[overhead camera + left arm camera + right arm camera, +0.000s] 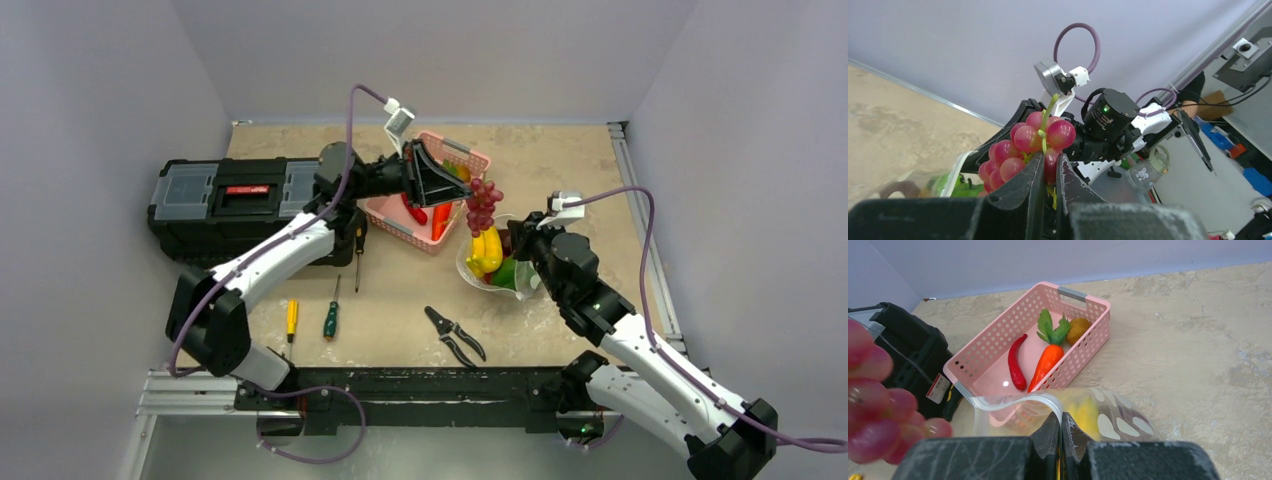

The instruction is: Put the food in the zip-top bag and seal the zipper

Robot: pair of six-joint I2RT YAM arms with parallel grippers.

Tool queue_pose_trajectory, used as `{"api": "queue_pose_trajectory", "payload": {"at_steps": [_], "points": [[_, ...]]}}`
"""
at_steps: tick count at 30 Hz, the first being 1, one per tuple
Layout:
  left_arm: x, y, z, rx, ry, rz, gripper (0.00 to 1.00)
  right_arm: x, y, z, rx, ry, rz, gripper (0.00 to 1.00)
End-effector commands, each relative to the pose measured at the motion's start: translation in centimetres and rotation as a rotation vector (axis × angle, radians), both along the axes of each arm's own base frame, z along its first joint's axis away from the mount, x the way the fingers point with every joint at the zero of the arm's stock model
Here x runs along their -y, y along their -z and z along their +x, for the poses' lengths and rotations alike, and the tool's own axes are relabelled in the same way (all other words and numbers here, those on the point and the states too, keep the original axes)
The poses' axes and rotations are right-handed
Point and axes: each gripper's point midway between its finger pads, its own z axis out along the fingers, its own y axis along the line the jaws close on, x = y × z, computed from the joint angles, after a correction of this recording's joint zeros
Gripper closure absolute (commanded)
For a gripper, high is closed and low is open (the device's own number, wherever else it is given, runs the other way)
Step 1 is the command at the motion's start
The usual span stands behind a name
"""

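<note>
My left gripper goes on lowering the hanging red grapes [484, 207] until they dip into the bag before it lets go, because my right gripper is holding the bag's opening [499, 263] open below them.
My left gripper [462, 190] is shut on a bunch of red grapes [481, 205] and holds it in the air over the mouth of the clear zip-top bag [497, 262]. The grapes fill the left wrist view [1025, 150] between the fingers. My right gripper [522, 240] is shut on the bag's rim strip, the zipper [1013, 401], and holds the mouth open. A yellow banana [487, 250] and a green pepper [506, 274] lie inside the bag. The pink basket [998, 367] holds a carrot [1046, 361], a red chilli [1015, 366] and a brown round fruit [1078, 328].
A black toolbox [225, 203] stands at the left. Two screwdrivers [330, 318] and a black-handled one [358, 250] lie near the front left. Pruning pliers [455, 335] lie front centre. The table's metal rail [650, 250] runs along the right edge.
</note>
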Motion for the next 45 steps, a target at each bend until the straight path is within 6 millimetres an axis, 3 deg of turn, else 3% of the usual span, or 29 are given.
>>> {"api": "queue_pose_trajectory", "payload": {"at_steps": [1, 6, 15, 23, 25, 31, 33, 45], "points": [[1.4, -2.9, -2.4, 0.055, 0.128, -0.165, 1.00, -0.4, -1.6, 0.2, 0.038, -0.005, 0.039, 1.00], [3.2, -0.4, -1.3, 0.003, 0.051, -0.160, 1.00, -0.3, -1.5, 0.2, 0.037, 0.001, 0.037, 1.00], [4.6, 6.6, 0.0, -0.083, -0.141, -0.054, 1.00, -0.3, -1.6, 0.1, 0.041, -0.003, 0.045, 1.00], [5.2, 10.0, 1.0, -0.111, -0.245, 0.054, 1.00, -0.1, -1.8, 0.1, 0.046, 0.004, 0.045, 1.00], [5.6, 10.4, 0.6, -0.091, -0.242, 0.094, 0.98, -0.1, -1.7, 0.1, 0.045, 0.005, 0.046, 1.00], [5.3, 11.1, 0.2, -0.027, -0.283, 0.181, 0.67, -0.2, -1.6, 0.1, 0.043, 0.000, 0.045, 1.00], [4.9, 11.1, 0.3, -0.008, -0.303, 0.201, 0.61, -0.2, -1.7, 0.1, 0.044, -0.001, 0.046, 1.00], [2.0, 12.0, 1.7, 0.052, -0.439, 0.419, 0.54, -0.2, -1.7, 0.1, 0.043, -0.002, 0.045, 1.00]]}}
